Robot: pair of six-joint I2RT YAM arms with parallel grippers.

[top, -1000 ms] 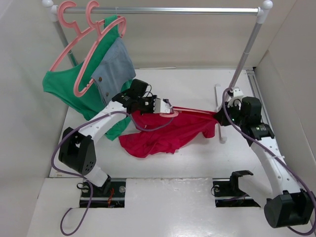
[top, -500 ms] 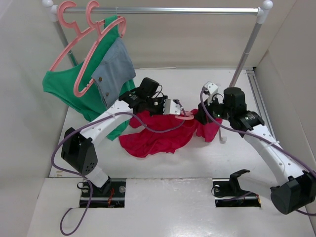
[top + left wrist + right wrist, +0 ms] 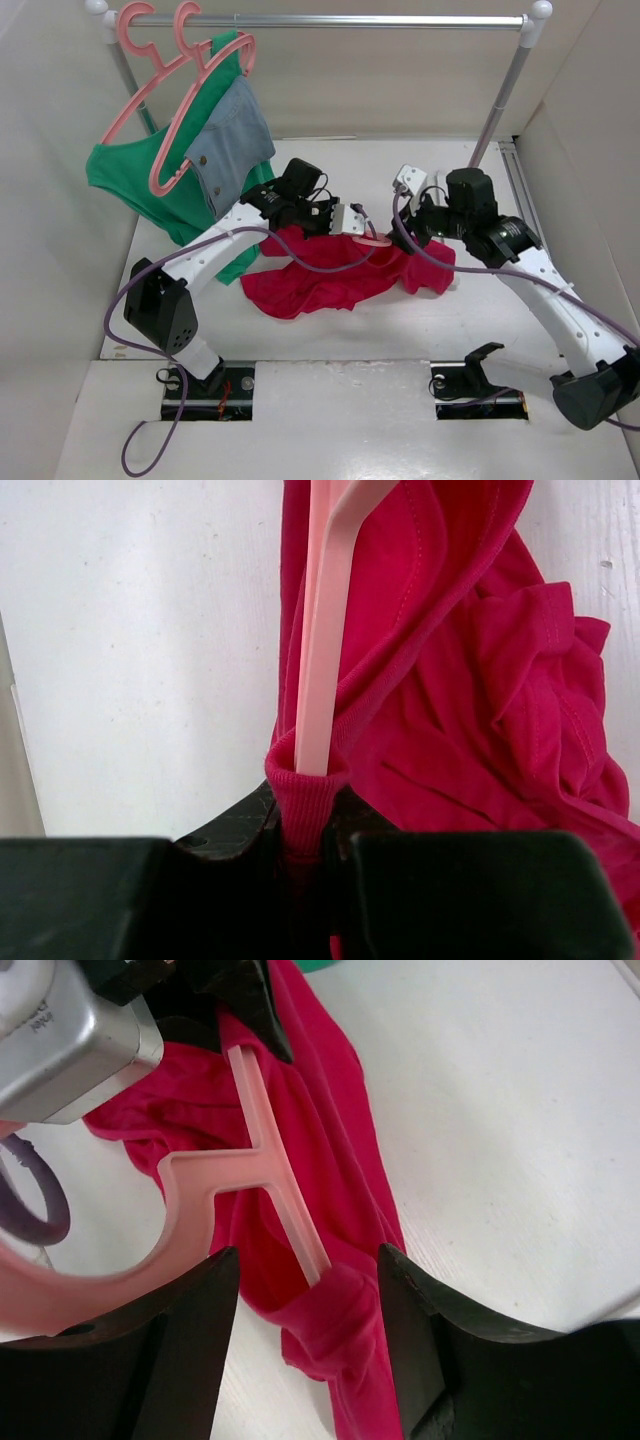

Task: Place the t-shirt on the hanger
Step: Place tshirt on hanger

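My right gripper should take hold of the other arm close to the hook and my left gripper should open before the lift, because my left gripper is pinning the collar (image 3: 309, 788) around one hanger arm.
The crimson t-shirt (image 3: 330, 280) lies crumpled on the table between both arms. My left gripper (image 3: 343, 218) is shut on its ribbed collar (image 3: 305, 795) with one arm of the salmon-pink hanger (image 3: 325, 630) running inside the collar. In the right wrist view the hanger (image 3: 262, 1165) shows its hook and its other arm, whose end is tucked into a fold of the t-shirt (image 3: 345, 1335). My right gripper (image 3: 305, 1260) hangs open just above that end, one finger on each side, holding nothing. From above, it (image 3: 413, 230) is over the shirt's right part.
A clothes rail (image 3: 340, 19) spans the back on two posts, the right post (image 3: 500, 100) behind my right arm. A green garment (image 3: 130, 175) and a denim piece (image 3: 235, 135) hang on pink hangers (image 3: 150, 60) at the left. White walls close in both sides.
My right gripper opened, let go of the shirt's right side and moved left over the hanger's arm. The stretched shirt slackened and bunched up. The left gripper shifted slightly right, still shut.
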